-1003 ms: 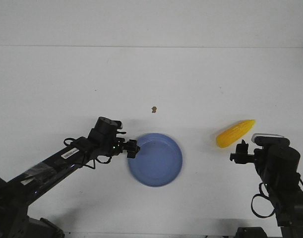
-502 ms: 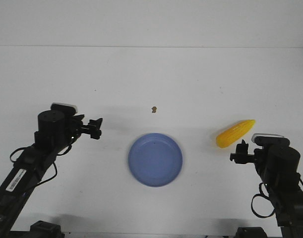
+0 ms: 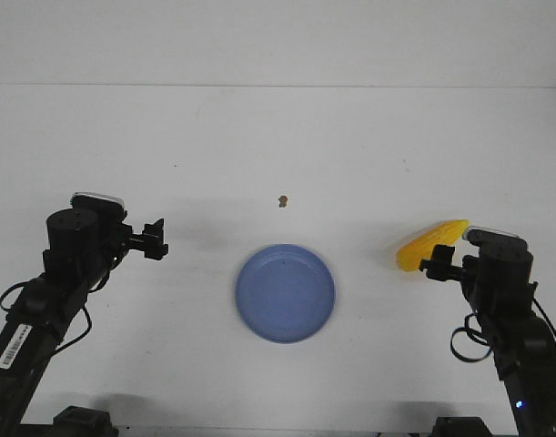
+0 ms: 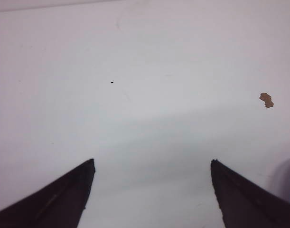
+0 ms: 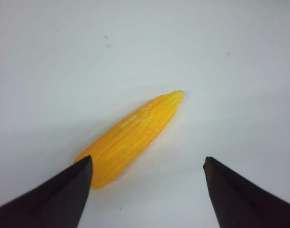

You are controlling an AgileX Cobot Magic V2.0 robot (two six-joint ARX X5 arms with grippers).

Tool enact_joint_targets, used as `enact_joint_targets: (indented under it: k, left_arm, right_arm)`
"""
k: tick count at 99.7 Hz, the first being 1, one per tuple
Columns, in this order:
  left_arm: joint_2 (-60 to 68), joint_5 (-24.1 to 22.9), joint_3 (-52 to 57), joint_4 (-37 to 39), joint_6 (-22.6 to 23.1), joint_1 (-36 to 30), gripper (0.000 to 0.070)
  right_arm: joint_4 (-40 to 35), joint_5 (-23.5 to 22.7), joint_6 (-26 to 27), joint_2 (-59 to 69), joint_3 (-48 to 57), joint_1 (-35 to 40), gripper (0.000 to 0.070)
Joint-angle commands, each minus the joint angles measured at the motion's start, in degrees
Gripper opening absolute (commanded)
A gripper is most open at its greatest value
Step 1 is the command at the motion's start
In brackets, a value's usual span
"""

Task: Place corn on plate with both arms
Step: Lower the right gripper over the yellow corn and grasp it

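Observation:
The yellow corn (image 3: 430, 246) is on the far side of the blue plate from the robot's left gripper, so the right gripper should take hold of the corn and put it on the plate (image 3: 285, 293).
The blue plate (image 3: 286, 292) lies empty on the white table, near the front middle. The yellow corn (image 3: 429, 244) lies on the table to the right of the plate, its tip pointing up and right. In the right wrist view the corn (image 5: 131, 137) lies just ahead of the open right gripper (image 5: 147, 161), its thick end beside one finger. My right gripper (image 3: 439, 265) sits just in front of the corn. My left gripper (image 3: 154, 240) is open and empty, well left of the plate; the left wrist view (image 4: 152, 162) shows only bare table between its fingers.
A small brown crumb (image 3: 282, 201) lies on the table behind the plate; it also shows in the left wrist view (image 4: 266, 99). The table's far edge meets a white wall.
My left arm has pulled back from the plate's left rim and swung far to the left. The right gripper has moved slightly down toward the corn. The plate has stayed put.

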Motion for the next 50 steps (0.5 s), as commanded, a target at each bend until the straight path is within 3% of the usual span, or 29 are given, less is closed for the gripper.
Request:
enact_joint_targets:
  k: [1,50]
  left_arm:
    - [0.44,-0.15,0.52,0.17,0.50,-0.04,0.0505]
    - [0.44,-0.11,0.52,0.11,0.09,-0.04,0.0505]
  right_arm:
    - [1.60,-0.11,3.30,3.89,0.94,-0.37,0.0496]
    - [13.66,-5.51,10.95,27.69,1.81,-2.23,0.0496]
